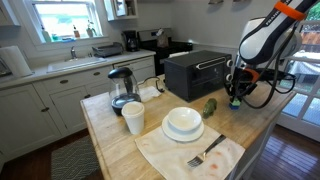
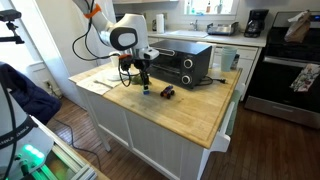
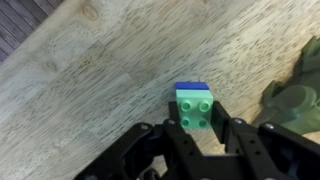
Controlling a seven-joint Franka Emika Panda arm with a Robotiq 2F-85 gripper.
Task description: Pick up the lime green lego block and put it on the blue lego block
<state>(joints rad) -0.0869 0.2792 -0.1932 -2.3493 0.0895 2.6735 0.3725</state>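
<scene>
The blue lego block extends past the lime green lego block's far edge, so next I open my gripper, grip the lime green block again and center it.
In the wrist view the lime green lego block, studs up, sits between my gripper's two black fingers. The fingers press against its sides. The blue lego block shows directly behind and under its far edge, on the wooden counter. In both exterior views the gripper points straight down, low over the counter beside the toaster oven. A small blue-green speck shows at its tips.
A dark green toy animal figure lies close beside the gripper. The black toaster oven stands behind. A white cup, a kettle, a bowl on a plate and a cloth with a fork are farther along the counter.
</scene>
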